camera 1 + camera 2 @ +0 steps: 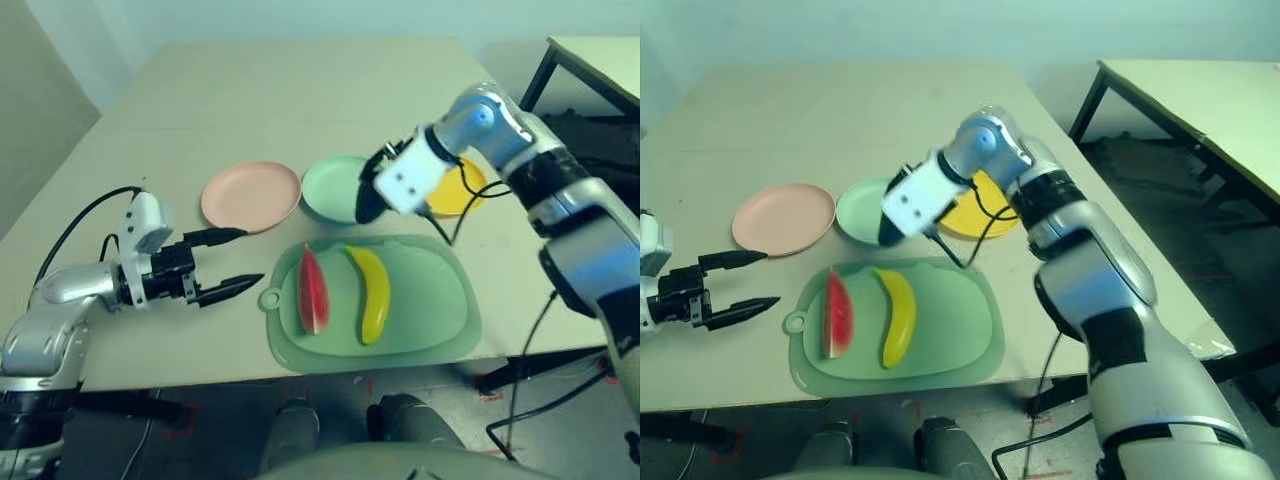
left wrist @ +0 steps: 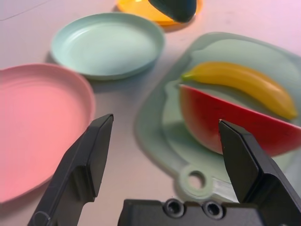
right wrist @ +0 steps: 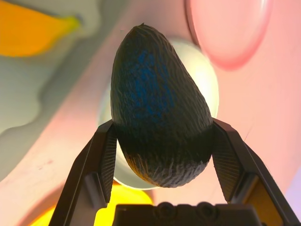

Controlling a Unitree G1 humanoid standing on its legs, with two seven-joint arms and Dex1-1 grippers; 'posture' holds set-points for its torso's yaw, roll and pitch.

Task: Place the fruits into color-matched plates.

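I should keep lowering the dark green avocado [image 1: 369, 203] with my right gripper, as it hangs over the empty mint green plate [image 1: 335, 186], until it sits inside the plate's rim, then let go.
My right gripper [image 1: 366, 205] is shut on the dark green avocado [image 3: 157, 122] and holds it in the air over the near right rim of the mint green plate [image 1: 335, 188]. The pale pink plate [image 1: 250, 195] lies left of that plate. To its right, the yellow plate [image 1: 458, 190] is partly hidden behind my right wrist. The red watermelon wedge [image 1: 312, 290] and the yellow banana [image 1: 372, 292] lie side by side on the light-green cutting mat [image 1: 430, 310]. My left gripper [image 1: 245, 258] stands open just left of the mat, pointing at the wedge, holding nothing.
The mat's handle loop [image 1: 270, 298] sits close to my left fingertips. A black cable [image 1: 445, 228] hangs from my right wrist across the mat's far right corner. A second table [image 1: 1200, 100] stands off to the right. Bare tabletop lies behind the plates.
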